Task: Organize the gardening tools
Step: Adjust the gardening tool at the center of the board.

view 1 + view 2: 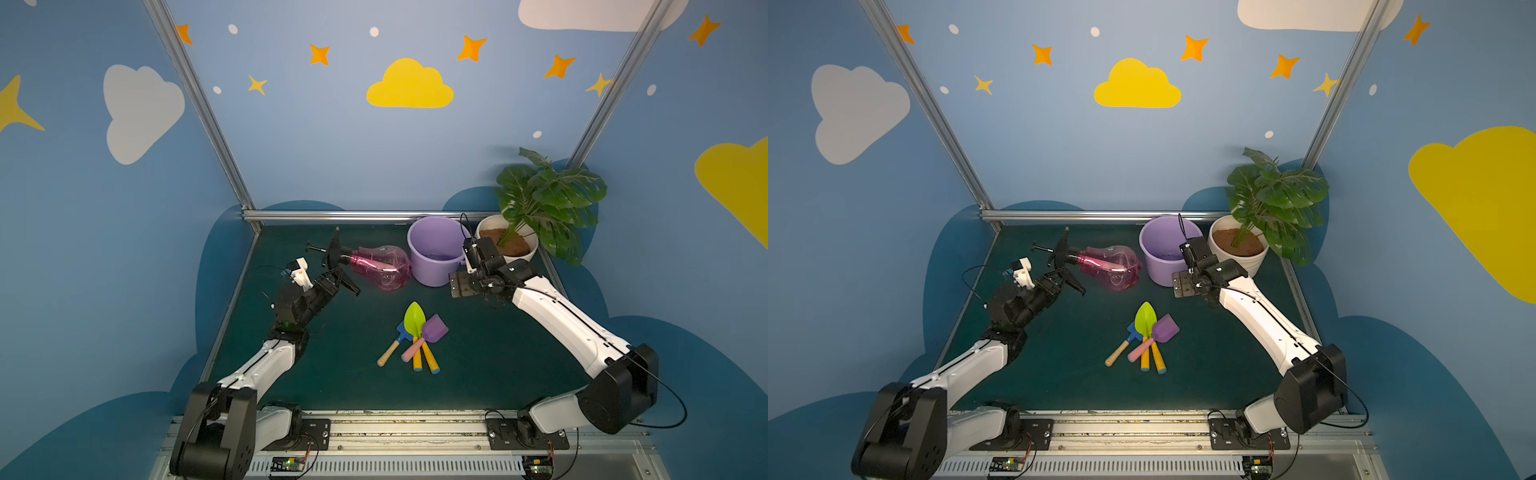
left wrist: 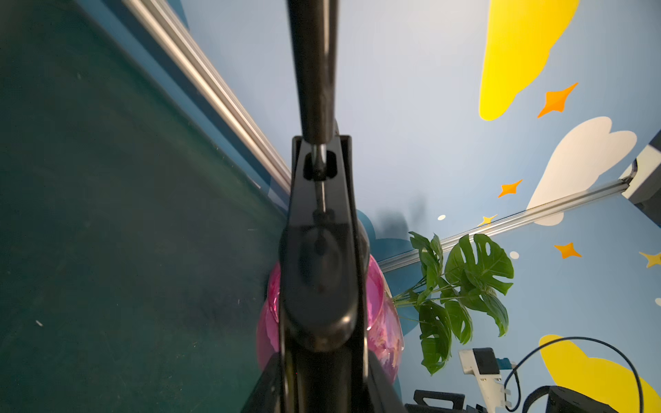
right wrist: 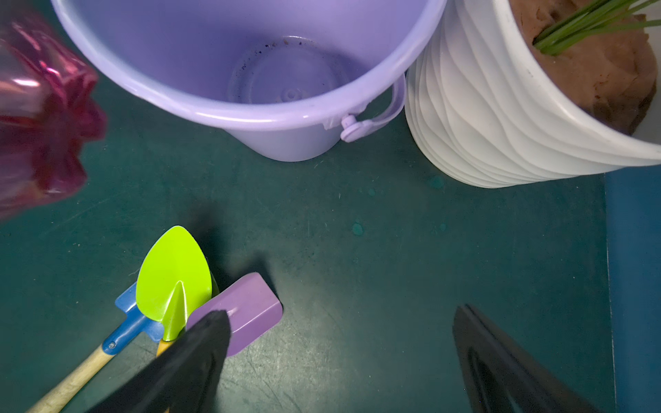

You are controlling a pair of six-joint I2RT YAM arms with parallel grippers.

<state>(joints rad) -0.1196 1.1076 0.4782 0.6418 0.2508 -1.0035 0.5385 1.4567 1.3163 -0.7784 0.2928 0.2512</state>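
The pink spray bottle leans with its base (image 1: 400,270) near the lilac bucket. Next, my left gripper swings the bottle away and sets it upright on open mat (image 1: 334,308).
The pink spray bottle (image 1: 380,268) (image 1: 1111,266) is held tilted in the air above the back of the green mat, base towards the bucket. My left gripper (image 1: 343,281) (image 2: 322,361) is shut on its black trigger head (image 2: 318,271). The small tools lie in a pile mid-mat: a lime-green trowel (image 1: 414,318) (image 3: 173,275), a blue spade (image 1: 401,333) (image 3: 130,321), a purple scoop (image 1: 435,328) (image 3: 250,311) on top. Two yellow handles (image 1: 428,359) stick out towards the front. My right gripper (image 1: 461,286) (image 3: 339,313) hangs open above bare mat, right of the pile.
A lilac bucket (image 1: 432,274) (image 3: 286,143) stands empty at the back, close to the bottle's base. Beside it is a white ribbed pot (image 1: 524,255) (image 3: 472,136) with soil and a leafy plant (image 1: 548,199). Metal rails (image 1: 332,215) edge the mat.
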